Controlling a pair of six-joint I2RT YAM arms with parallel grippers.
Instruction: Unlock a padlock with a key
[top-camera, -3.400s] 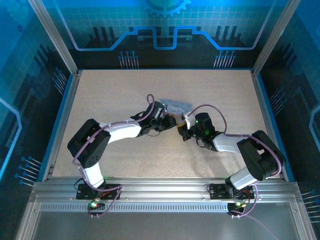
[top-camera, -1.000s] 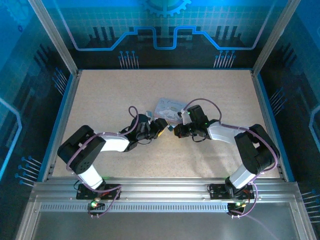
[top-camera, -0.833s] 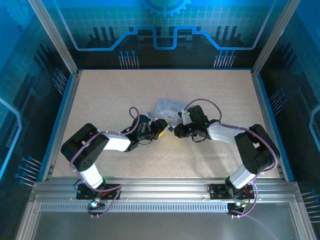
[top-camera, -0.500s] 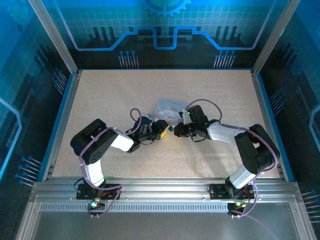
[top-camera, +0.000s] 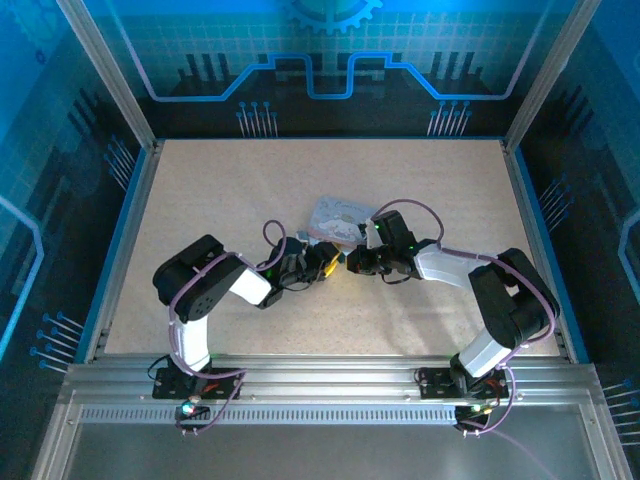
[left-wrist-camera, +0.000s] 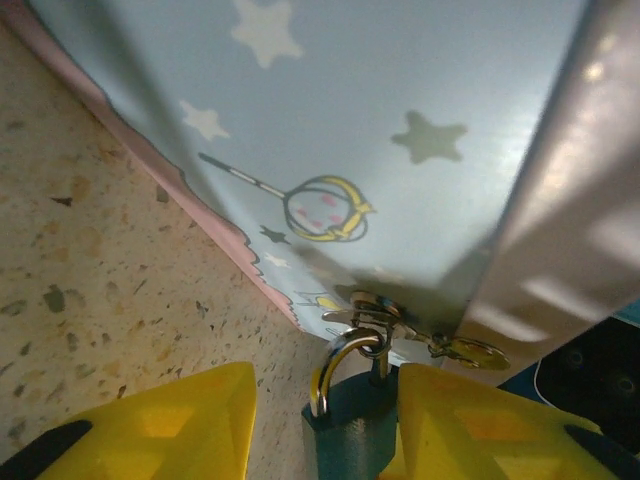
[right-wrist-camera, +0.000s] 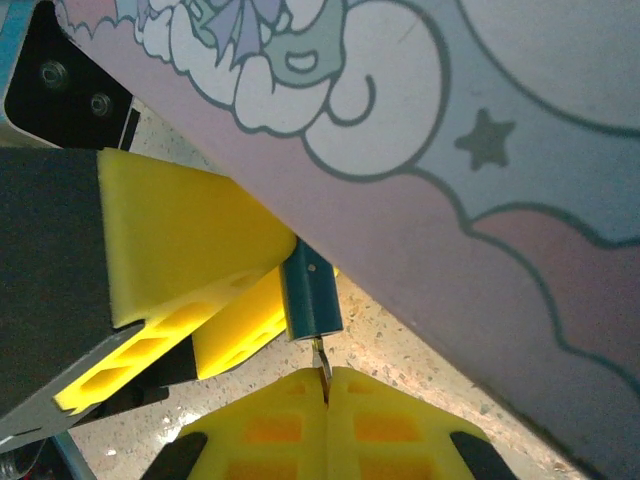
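The tin's side (right-wrist-camera: 385, 265) crowds my right gripper at the key, so my right gripper should open, back off, roll its wrist and take the key's end (right-wrist-camera: 322, 368) anew.
The tiny dark teal padlock (left-wrist-camera: 352, 435) hangs by its silver shackle (left-wrist-camera: 333, 368) from the hasp (left-wrist-camera: 372, 308) of the pale cartoon tin (left-wrist-camera: 400, 120). My left gripper (left-wrist-camera: 325, 378) is open around it. The lock body rests against the right yellow finger (left-wrist-camera: 480, 420), and a gap separates it from the left finger (left-wrist-camera: 160, 420). In the right wrist view the padlock (right-wrist-camera: 310, 292) points its base at my right gripper (right-wrist-camera: 327, 385). That gripper is shut on the thin grey key (right-wrist-camera: 322, 362), whose tip touches the lock's underside. From above, both grippers (top-camera: 330, 262) (top-camera: 353, 263) meet just below the tin (top-camera: 338, 214).
The tin's pink-and-blue side (right-wrist-camera: 480, 200) rises right beside both grippers. A small brass tab (left-wrist-camera: 470, 350) sticks out by the hasp. The left gripper's yellow fingers (right-wrist-camera: 190, 240) crowd the padlock in the right wrist view. A speckled table (top-camera: 250, 190) lies within blue rails (top-camera: 120, 250).
The left arm's elbow has swung right and its gripper has moved lower. The tin shifted slightly. The right arm has barely moved over the last second.
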